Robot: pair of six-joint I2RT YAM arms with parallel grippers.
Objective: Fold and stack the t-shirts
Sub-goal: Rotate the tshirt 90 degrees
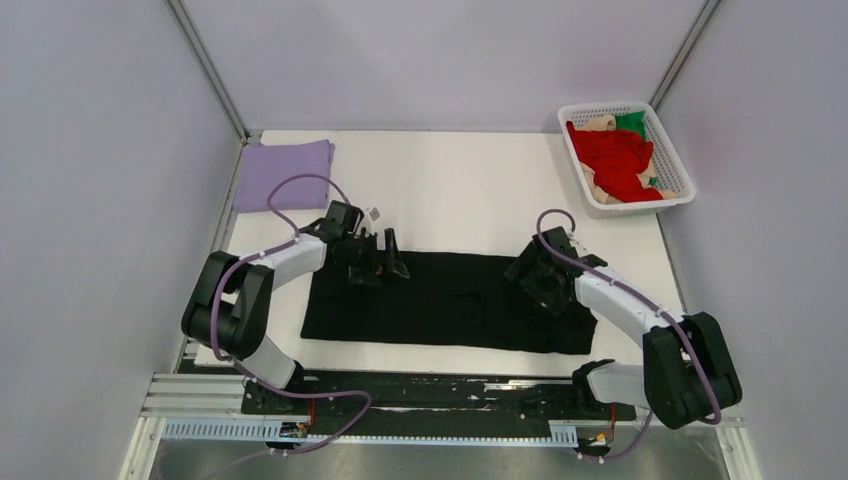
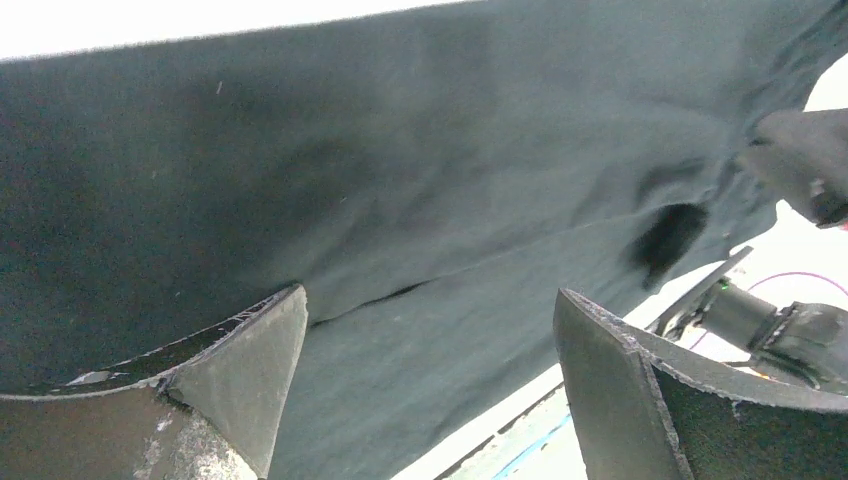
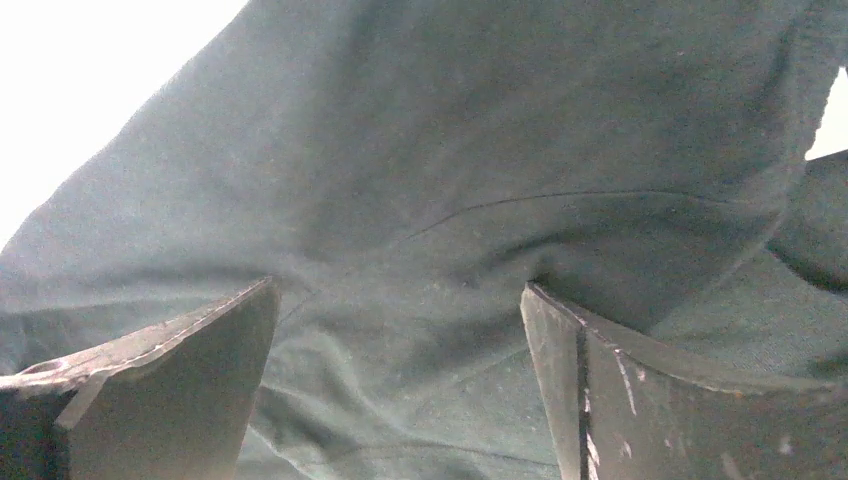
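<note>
Next, my left gripper turns the black t-shirt point(image 1: 435, 308), which lies crosswise before my grippers, until the t-shirt's end point(image 1: 325, 310) under this gripper faces me. Then I should fold that end up.
A large black t-shirt point(image 1: 450, 305) lies folded lengthwise into a long strip across the near half of the table. My left gripper point(image 1: 378, 262) hovers over its far left edge, open and holding nothing; in the left wrist view the black cloth point(image 2: 400, 180) fills the frame between the fingers. My right gripper point(image 1: 532, 275) is over the shirt's right part, open, with the cloth point(image 3: 480, 150) beneath it. A folded lavender t-shirt point(image 1: 283, 173) lies at the far left corner. Red point(image 1: 620, 160), green point(image 1: 632, 121) and beige point(image 1: 600, 124) shirts are heaped in the basket.
The white plastic lattice basket point(image 1: 676, 160) stands at the far right corner. Grey walls enclose the table on three sides. The arm bases and a metal rail point(image 1: 400, 400) run along the near edge.
</note>
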